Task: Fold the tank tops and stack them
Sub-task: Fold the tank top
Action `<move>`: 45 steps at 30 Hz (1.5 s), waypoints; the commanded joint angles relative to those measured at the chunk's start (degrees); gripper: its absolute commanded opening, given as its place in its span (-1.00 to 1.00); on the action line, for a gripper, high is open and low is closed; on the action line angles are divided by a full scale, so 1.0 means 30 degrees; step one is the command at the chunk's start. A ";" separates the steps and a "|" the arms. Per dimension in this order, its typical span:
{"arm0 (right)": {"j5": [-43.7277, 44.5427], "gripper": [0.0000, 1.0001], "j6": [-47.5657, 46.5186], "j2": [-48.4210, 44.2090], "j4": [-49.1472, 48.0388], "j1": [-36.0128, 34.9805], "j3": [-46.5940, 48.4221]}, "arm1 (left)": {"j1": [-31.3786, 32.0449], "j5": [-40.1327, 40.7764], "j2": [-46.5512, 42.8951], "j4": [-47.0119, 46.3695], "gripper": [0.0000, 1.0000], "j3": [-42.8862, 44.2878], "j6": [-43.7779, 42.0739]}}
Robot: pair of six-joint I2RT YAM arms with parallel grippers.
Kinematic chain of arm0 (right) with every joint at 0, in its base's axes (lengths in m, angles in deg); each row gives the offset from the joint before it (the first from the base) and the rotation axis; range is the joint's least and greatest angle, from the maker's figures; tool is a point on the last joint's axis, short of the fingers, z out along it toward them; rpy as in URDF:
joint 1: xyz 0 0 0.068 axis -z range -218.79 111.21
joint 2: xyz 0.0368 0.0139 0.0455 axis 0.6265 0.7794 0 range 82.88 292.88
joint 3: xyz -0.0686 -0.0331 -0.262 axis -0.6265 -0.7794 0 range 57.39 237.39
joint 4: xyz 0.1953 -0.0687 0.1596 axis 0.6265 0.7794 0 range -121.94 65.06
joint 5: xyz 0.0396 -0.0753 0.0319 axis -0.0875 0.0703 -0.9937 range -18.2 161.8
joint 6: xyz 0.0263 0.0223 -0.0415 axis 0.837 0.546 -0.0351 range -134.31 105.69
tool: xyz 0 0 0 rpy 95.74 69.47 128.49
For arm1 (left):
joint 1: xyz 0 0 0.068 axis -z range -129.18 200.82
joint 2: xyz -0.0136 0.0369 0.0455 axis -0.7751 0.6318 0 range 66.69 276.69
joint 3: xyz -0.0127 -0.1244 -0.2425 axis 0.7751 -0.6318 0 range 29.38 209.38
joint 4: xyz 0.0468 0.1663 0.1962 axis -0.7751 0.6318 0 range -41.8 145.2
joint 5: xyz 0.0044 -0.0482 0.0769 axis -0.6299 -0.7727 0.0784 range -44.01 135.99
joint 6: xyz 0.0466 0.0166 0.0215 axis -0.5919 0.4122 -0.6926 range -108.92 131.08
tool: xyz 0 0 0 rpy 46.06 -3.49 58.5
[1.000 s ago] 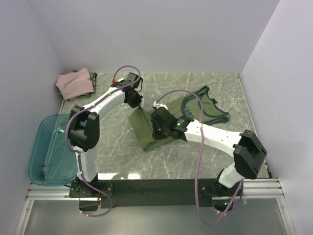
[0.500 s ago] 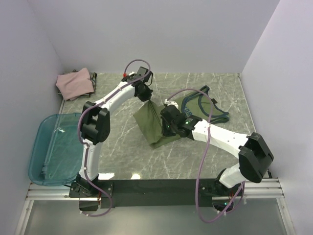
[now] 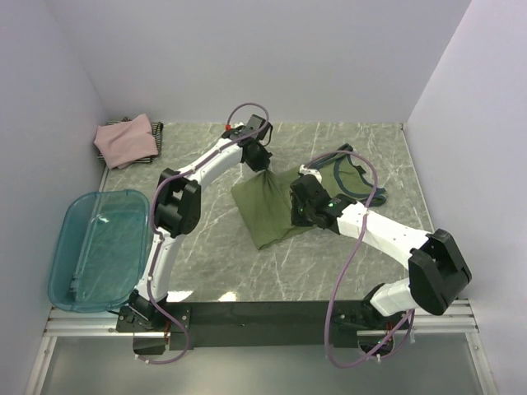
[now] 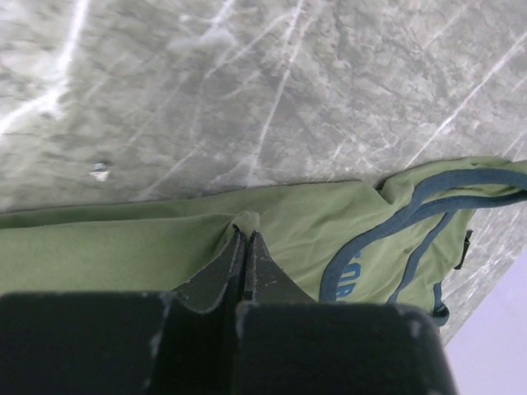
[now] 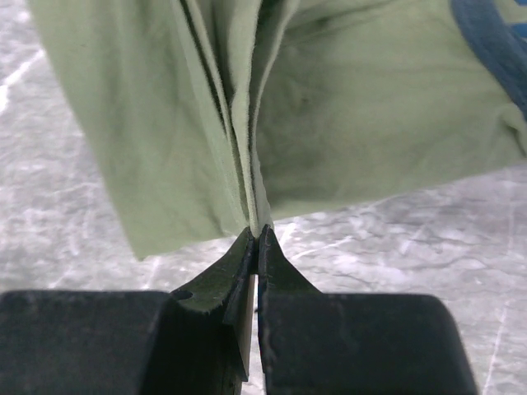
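The fold [image 3: 282, 191] runs straight across the olive-green tank top between the robot's grippers, so the right gripper should keep going toward the tank top's navy-trimmed chest [image 3: 328, 176] and let go there.
The olive-green tank top [image 3: 268, 210] with navy trim lies partly lifted at the middle of the table. My left gripper [image 3: 262, 164] is shut on its far edge; in the left wrist view the pinched fold shows at the fingertips [image 4: 244, 226] with the navy-trimmed chest [image 4: 395, 239] to the right. My right gripper [image 3: 298, 216] is shut on the near edge, and the cloth [image 5: 189, 123] hangs from its closed tips [image 5: 258, 234]. The dusty-pink tank top [image 3: 125, 140] lies folded at the far left on a dark striped one [image 3: 156, 132].
A teal plastic bin [image 3: 99, 247] sits at the left near edge of the table. Purple-grey walls close in the back and both sides. The marble tabletop [image 3: 206, 255] shows in front of the shirt.
Both grippers have carried the olive-green shirt's bottom end to the right and toward the back, over its upper part. The left arm has stretched farther out.
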 commanded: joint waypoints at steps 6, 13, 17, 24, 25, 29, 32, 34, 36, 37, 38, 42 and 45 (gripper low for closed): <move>-0.0053 -1.00 -0.0356 -0.0324 -0.0977 0.0856 -0.1102 | 0.0184 -0.0648 0.0441 -0.1979 -0.99 0.0887 0.0053; -0.0317 -1.00 -0.0210 -0.0060 -0.1447 0.1266 -0.1543 | 0.0243 -0.1030 0.0646 -0.2742 -0.99 0.0885 -0.0094; -0.0201 -1.00 -0.0268 -0.0294 -0.1097 0.1296 -0.1163 | 0.0243 -0.1264 0.0442 -0.2975 -0.99 0.0916 -0.0211; 0.0561 -1.00 -0.0502 -0.1054 -0.0187 0.1647 -0.0693 | 0.0418 -0.1673 0.0850 -0.3211 -0.99 0.1733 -0.0240; 0.0590 -1.00 -0.0474 -0.1085 -0.0158 0.1706 -0.0751 | 0.0447 -0.1703 0.1054 -0.3181 -0.99 0.1881 -0.0240; 0.0591 -1.00 -0.0590 -0.1173 -0.0158 0.2320 -0.0985 | 0.0594 -0.1879 0.1349 -0.3503 -0.99 0.2057 -0.0182; 0.0503 -1.00 -0.0619 -0.1261 -0.0245 0.2643 -0.1249 | 0.0653 -0.2113 0.1612 -0.3912 -0.99 0.2204 -0.0211; 0.0415 -1.00 -0.0591 -0.1086 -0.0391 0.2819 -0.1366 | 0.0682 -0.2463 0.2049 -0.4089 -0.99 0.2408 -0.0269; 0.0531 -1.00 -0.0416 -0.0911 -0.0480 0.2965 -0.1688 | 0.0799 -0.2784 0.2489 -0.4643 -0.99 0.2643 -0.0501; 0.0561 -1.00 -0.0299 -0.0909 -0.0654 0.2995 -0.1979 | 0.0944 -0.2904 0.2637 -0.4704 -0.99 0.2760 -0.0533; 0.0590 -1.00 -0.0269 -0.0938 -0.0743 0.3111 -0.2098 | 0.1004 -0.2992 0.2755 -0.5082 -0.99 0.2761 -0.0649; 0.0678 -0.96 -0.0151 -0.0822 -0.0920 0.3551 -0.2480 | 0.1180 -0.3372 0.2961 -0.6108 -0.99 0.2176 -0.0679; 0.0913 -0.67 -0.0034 -0.0558 -0.0890 0.3669 -0.2568 | 0.1268 -0.3550 0.2728 -0.6986 -0.69 0.1561 -0.0884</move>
